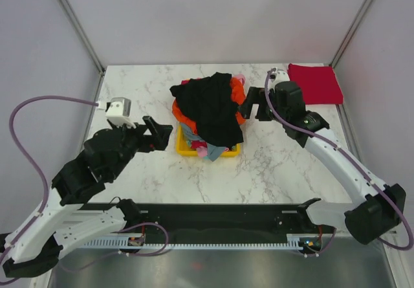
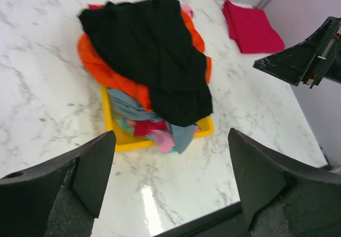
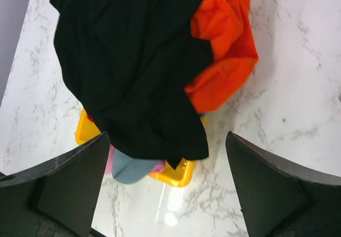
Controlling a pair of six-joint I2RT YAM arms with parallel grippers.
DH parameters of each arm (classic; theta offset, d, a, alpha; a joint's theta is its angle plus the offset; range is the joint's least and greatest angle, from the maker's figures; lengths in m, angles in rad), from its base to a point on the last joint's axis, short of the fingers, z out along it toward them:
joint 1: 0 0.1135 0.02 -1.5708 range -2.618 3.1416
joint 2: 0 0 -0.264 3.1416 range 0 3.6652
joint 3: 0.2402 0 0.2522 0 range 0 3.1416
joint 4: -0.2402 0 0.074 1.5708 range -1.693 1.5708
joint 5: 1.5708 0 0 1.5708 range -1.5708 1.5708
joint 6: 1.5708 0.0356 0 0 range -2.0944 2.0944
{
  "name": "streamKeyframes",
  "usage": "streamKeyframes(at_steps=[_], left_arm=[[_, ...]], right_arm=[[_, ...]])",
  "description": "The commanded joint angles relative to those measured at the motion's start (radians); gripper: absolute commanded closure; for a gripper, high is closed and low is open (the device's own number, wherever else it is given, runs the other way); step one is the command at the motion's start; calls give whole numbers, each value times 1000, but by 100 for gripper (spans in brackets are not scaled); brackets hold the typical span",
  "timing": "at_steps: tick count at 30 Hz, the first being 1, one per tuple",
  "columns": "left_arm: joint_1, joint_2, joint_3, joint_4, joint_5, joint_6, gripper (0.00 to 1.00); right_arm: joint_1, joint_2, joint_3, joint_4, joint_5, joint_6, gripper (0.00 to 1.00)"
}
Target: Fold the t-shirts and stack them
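The black t-shirt lying uncovered (image 1: pixel 221 127) is on top of the orange one, so my right gripper goes on moving open toward the black t-shirt's middle (image 1: pixel 205 99) and closes on its cloth.
A heap of t-shirts fills the yellow basket (image 1: pixel 184 149) at mid-table. The large black t-shirt (image 1: pixel 213 107) lies on top, over the orange one (image 1: pixel 178 113). In the left wrist view the black shirt (image 2: pixel 154 50) covers the orange (image 2: pixel 101 69), with light blue (image 2: pixel 128 106) and pink (image 2: pixel 162 138) cloth hanging over the basket's front. A crimson red t-shirt (image 1: pixel 315 84) lies folded flat at the back right. My left gripper (image 1: pixel 158 129) is open and empty, left of the basket. My right gripper (image 1: pixel 254 105) is open and empty, just right of the heap.
The marble table (image 1: pixel 278 158) has grey walls at the back and both sides. A black rail (image 1: pixel 213 213) runs along the near edge between the arm bases. The right gripper also shows in the left wrist view (image 2: pixel 298 61), above the table.
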Motion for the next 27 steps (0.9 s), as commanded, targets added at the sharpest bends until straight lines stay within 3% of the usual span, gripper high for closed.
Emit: streamKeyframes(at_steps=[1, 5, 15, 19, 24, 27], left_arm=[[2, -115, -53, -5, -183, 106, 0], [2, -190, -157, 7, -266, 140, 0], [3, -233, -288, 16, -295, 146, 0], [3, -213, -297, 34, -289, 175, 1], [3, -187, -297, 36, -295, 193, 1], [5, -178, -297, 38, -297, 198, 2]], right_arm=[[38, 120, 150, 21, 4, -63, 2], [105, 287, 311, -32, 37, -126, 2], [192, 726, 774, -188, 211, -251, 2], [198, 827, 880, -249, 279, -260, 2], [208, 916, 931, -254, 238, -239, 2], [225, 947, 939, -259, 235, -232, 9]])
